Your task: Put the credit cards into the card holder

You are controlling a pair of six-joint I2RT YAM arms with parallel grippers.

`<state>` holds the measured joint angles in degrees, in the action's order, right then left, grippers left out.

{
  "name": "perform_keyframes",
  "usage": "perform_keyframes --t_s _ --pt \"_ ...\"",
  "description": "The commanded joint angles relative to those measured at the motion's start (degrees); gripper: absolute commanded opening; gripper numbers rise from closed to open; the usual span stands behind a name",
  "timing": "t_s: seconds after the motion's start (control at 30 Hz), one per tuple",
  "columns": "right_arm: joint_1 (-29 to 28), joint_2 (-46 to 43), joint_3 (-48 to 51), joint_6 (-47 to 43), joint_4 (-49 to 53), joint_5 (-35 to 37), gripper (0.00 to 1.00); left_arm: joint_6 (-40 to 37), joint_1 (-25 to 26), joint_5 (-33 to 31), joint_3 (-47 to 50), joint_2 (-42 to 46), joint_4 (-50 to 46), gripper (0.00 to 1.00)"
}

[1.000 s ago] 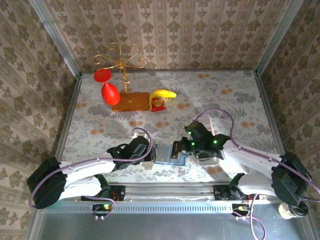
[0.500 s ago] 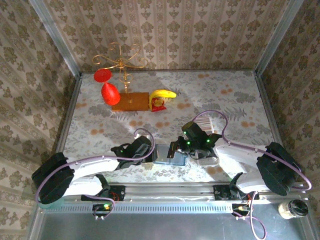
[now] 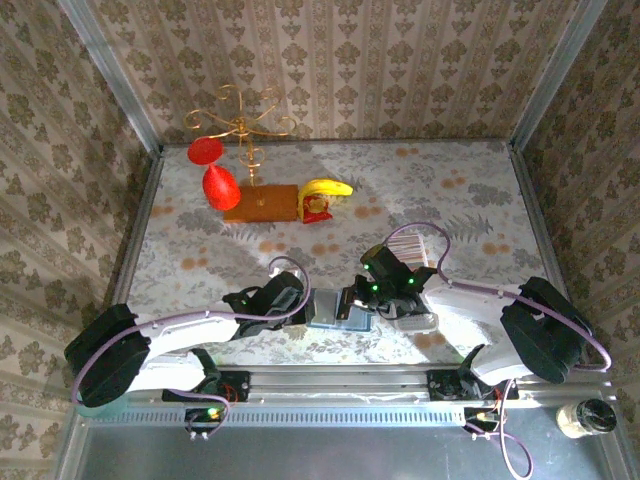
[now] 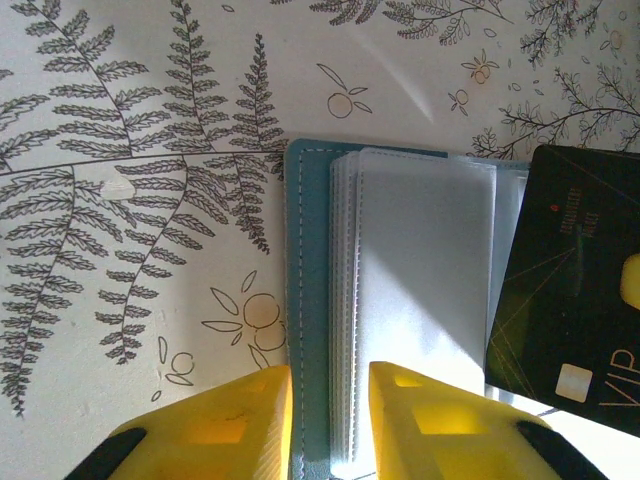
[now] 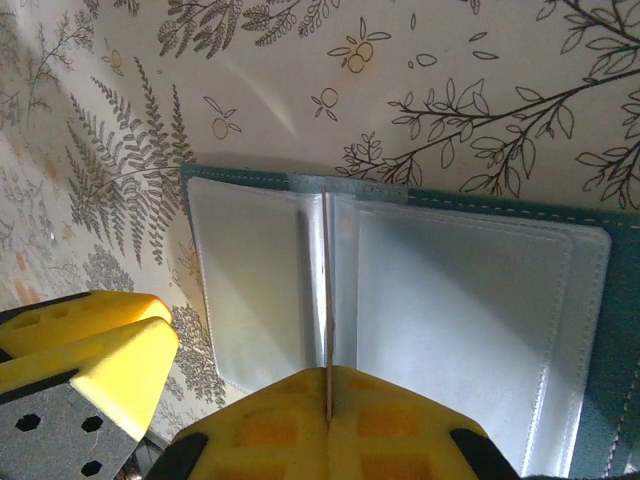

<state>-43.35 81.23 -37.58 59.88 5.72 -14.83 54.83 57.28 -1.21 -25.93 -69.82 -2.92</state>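
The black credit card is at a slant to the clear sleeve's opening point(image 4: 492, 275). Next, my left gripper takes hold of the holder's teal edge point(image 4: 309, 330) and turns the holder to match the card.
The teal card holder point(image 3: 325, 308) lies open on the table near the front edge, its clear sleeves point(image 4: 420, 270) facing up. My left gripper point(image 4: 330, 420) stands over the holder's left edge point(image 4: 305, 300), jaws narrowly apart. One finger is beside the teal cover and the other is over the sleeves. My right gripper point(image 5: 327, 400) is shut on a black credit card point(image 4: 570, 320). That card shows edge-on point(image 5: 327, 290) in the right wrist view, upright over the fold between two sleeves point(image 5: 455, 320). More credit cards point(image 3: 408, 246) stand as a striped row behind my right gripper point(image 3: 358, 299).
The striped cards sit in a long white tray point(image 3: 420, 322). At the back left stand a gold wire stand point(image 3: 240, 125) on a wooden base point(image 3: 262, 203), with a red goblet, a small red packet point(image 3: 219, 185) and a banana point(image 3: 328, 188). Patterned walls close in the table.
My right arm has swung left, bringing the card over the holder's sleeves. The left gripper's jaws have narrowed slightly; the holder has stayed in place.
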Motion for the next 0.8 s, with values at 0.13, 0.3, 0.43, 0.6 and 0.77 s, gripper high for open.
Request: perform_keyframes --t_s 0.13,0.3,0.43,0.6,0.77 --pt "-0.26 1.22 1.77 1.94 -4.86 -0.64 0.00 0.49 -0.06 0.38 -0.87 -1.87 0.98 0.24" --pt "-0.30 -1.06 1.37 0.24 -1.01 1.21 0.00 0.28 0.08 0.28 -0.79 -2.57 1.07 0.23" --pt "-0.29 -3.98 2.31 1.15 -0.93 1.93 0.00 -0.58 0.03 -0.64 -1.26 -2.78 -0.02 0.24" --pt "-0.29 -4.05 3.55 2.76 -3.95 1.75 0.00 -0.69 0.05 -0.86 -1.49 -3.04 0.10 0.26" --pt "-0.40 -2.10 3.72 3.58 -6.20 1.39 0.00 -0.79 0.09 -1.25 -1.56 -3.13 -0.34 0.33"
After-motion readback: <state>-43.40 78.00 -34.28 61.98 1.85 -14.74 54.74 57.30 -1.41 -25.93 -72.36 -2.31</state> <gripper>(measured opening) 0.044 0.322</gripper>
